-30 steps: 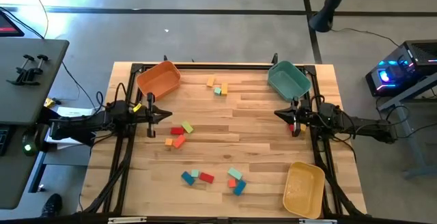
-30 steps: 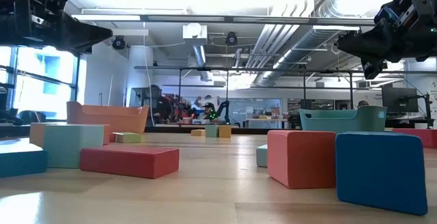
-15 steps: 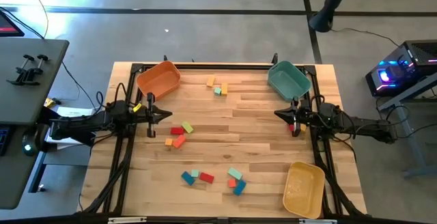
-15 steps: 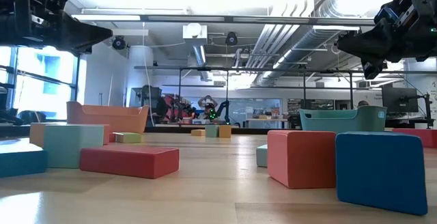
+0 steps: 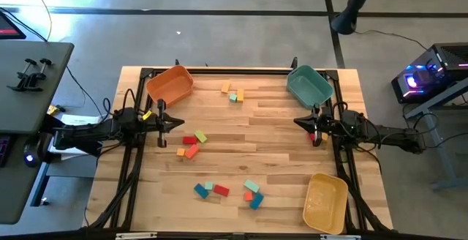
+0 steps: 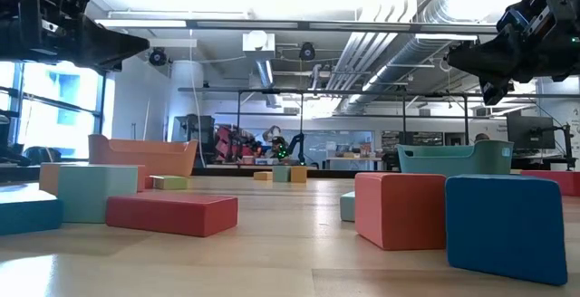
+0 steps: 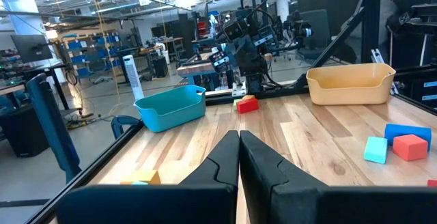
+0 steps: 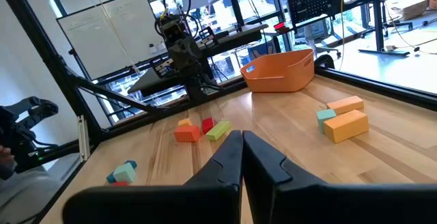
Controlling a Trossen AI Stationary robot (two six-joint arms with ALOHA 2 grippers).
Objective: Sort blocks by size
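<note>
Next, my left gripper slides the yellow-green block point(image 5: 201, 136) toward the open wood point(image 5: 224, 133) before it grips that block for the orange bin, because the block lies against the red block.
Coloured blocks lie flat on the wooden table in several clusters: red, yellow-green and orange ones point(image 5: 191, 143) left of centre, blue, teal and red ones point(image 5: 210, 189) and teal, red and blue ones point(image 5: 253, 193) near the front, and orange, teal and yellow ones point(image 5: 233, 92) at the back. A red block point(image 5: 312, 135) lies under my right gripper. My left gripper point(image 5: 181, 124) is shut and empty, held above the table at its left side. My right gripper point(image 5: 296, 121) is shut and empty, held above the table at its right side.
An orange bin point(image 5: 170, 84) stands at the back left, a teal bin point(image 5: 309, 85) at the back right, a yellow bin point(image 5: 326, 202) at the front right. A black frame runs along the table's edges. The table's middle is bare wood.
</note>
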